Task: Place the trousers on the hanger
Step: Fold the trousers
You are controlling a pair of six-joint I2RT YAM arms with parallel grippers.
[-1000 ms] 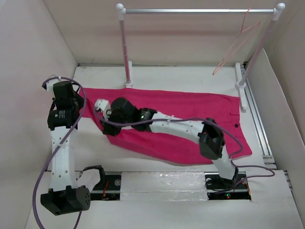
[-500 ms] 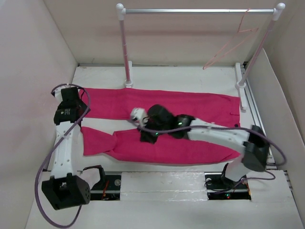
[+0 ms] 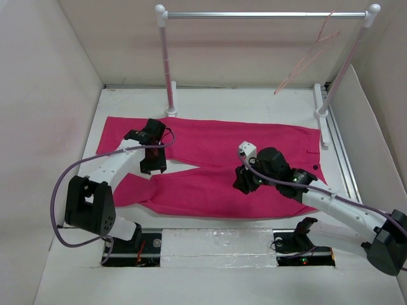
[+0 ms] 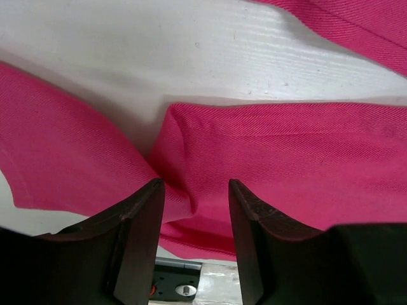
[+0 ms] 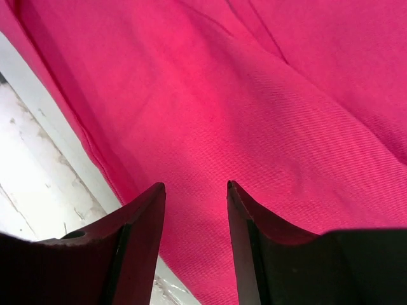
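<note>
The robot's left gripper should first pull the near leg's folded edge toward the far leg, because the near leg curves away from the far leg and leaves a gap.
The magenta trousers lie flat across the white table, legs pointing left with a gap of table between them. The pale pink wire hanger hangs tilted on the silver rail at the far right. My left gripper is open above the gap between the legs; in the left wrist view cloth of the near leg lies between and beyond its fingers. My right gripper is open over the near leg's middle; the right wrist view shows flat cloth under its fingers.
The silver rail on white posts spans the back of the table. A white side rail lies at the right. Beige walls close the left, back and right. The arm bases sit on the near strip.
The right gripper has drawn back to the right along the near leg. The left arm has swung in from the far left to the gap between the legs. The hanger sways.
</note>
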